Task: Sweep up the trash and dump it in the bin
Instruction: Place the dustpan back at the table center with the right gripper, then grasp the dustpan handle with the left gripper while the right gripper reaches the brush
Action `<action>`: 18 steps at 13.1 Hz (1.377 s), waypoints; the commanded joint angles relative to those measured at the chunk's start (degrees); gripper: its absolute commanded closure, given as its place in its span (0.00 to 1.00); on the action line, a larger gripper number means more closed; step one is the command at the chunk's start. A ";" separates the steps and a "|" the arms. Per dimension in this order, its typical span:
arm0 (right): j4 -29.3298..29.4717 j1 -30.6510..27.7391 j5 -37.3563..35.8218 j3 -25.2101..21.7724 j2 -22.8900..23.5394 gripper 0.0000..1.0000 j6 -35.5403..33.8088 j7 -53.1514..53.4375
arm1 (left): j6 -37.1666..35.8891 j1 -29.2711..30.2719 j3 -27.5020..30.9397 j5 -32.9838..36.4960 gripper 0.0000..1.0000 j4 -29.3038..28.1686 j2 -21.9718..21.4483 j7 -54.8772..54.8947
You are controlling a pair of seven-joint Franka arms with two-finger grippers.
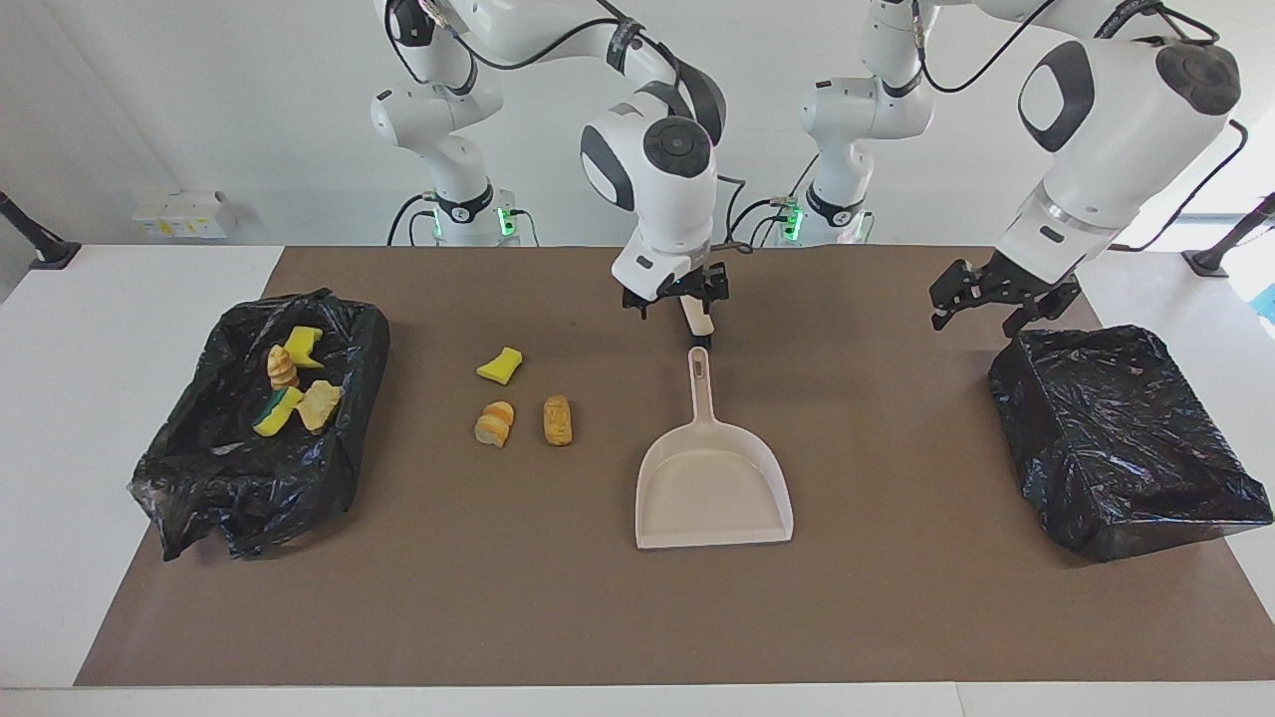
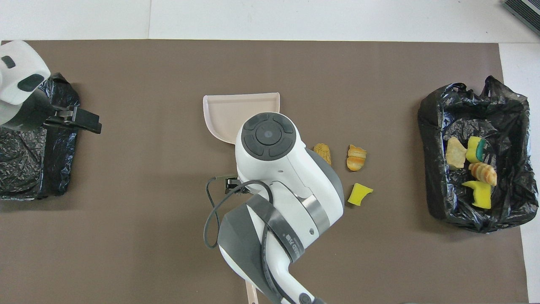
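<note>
My gripper will lift and carry the beige dustpan (image 2: 241, 110), and the dustpan will keep the swept trash inside because a raised rim (image 2: 207, 120) curves around it.
Three pieces of trash lie on the brown mat: a yellow sponge chunk (image 1: 499, 365) (image 2: 359, 194), a striped roll (image 1: 494, 423) (image 2: 356, 157) and a tan roll (image 1: 558, 419) (image 2: 322, 151). The beige dustpan (image 1: 714, 488) (image 2: 236, 110) lies flat beside them, handle (image 1: 699, 373) pointing toward the robots. My right gripper (image 1: 677, 299) hangs open above the handle's end, apart from it. A black-bagged bin (image 1: 249, 498) (image 2: 430, 126) at the right arm's end holds several more pieces. My left gripper (image 1: 981, 299) (image 2: 80, 122) hovers open at the other end.
A second black-bagged bin (image 1: 1126, 438) (image 2: 25, 169) sits at the left arm's end, just under the left gripper. A beige stick-like handle (image 1: 694, 319) (image 2: 252, 295) lies nearer to the robots than the dustpan. White tabletop (image 1: 100, 329) borders the mat.
</note>
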 commanded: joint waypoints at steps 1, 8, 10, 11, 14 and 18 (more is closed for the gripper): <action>-17.07 5.65 4.24 -0.20 -10.75 0.00 8.80 -1.35 | 5.46 -5.40 0.92 0.20 0.00 0.11 3.23 -0.27; -31.62 13.75 8.73 -0.20 -14.75 0.00 20.15 0.84 | 12.33 -16.57 1.01 0.46 0.00 -1.47 10.01 -13.43; -32.07 14.37 8.83 -0.20 -13.87 0.00 22.28 1.11 | 16.62 -19.47 1.01 0.46 0.00 -6.28 9.14 -15.91; -32.51 14.46 8.91 -0.20 -13.87 0.01 22.80 1.11 | 17.77 -20.79 1.01 0.46 0.00 -7.70 8.96 -17.57; -33.39 15.69 8.91 -0.20 -12.55 0.18 25.96 1.11 | 18.75 -24.48 0.84 0.38 0.00 -13.57 6.16 -25.05; -33.39 15.95 8.74 -0.20 -10.97 0.91 28.43 0.15 | 25.87 -26.51 0.75 -0.24 0.00 -21.25 2.72 -29.28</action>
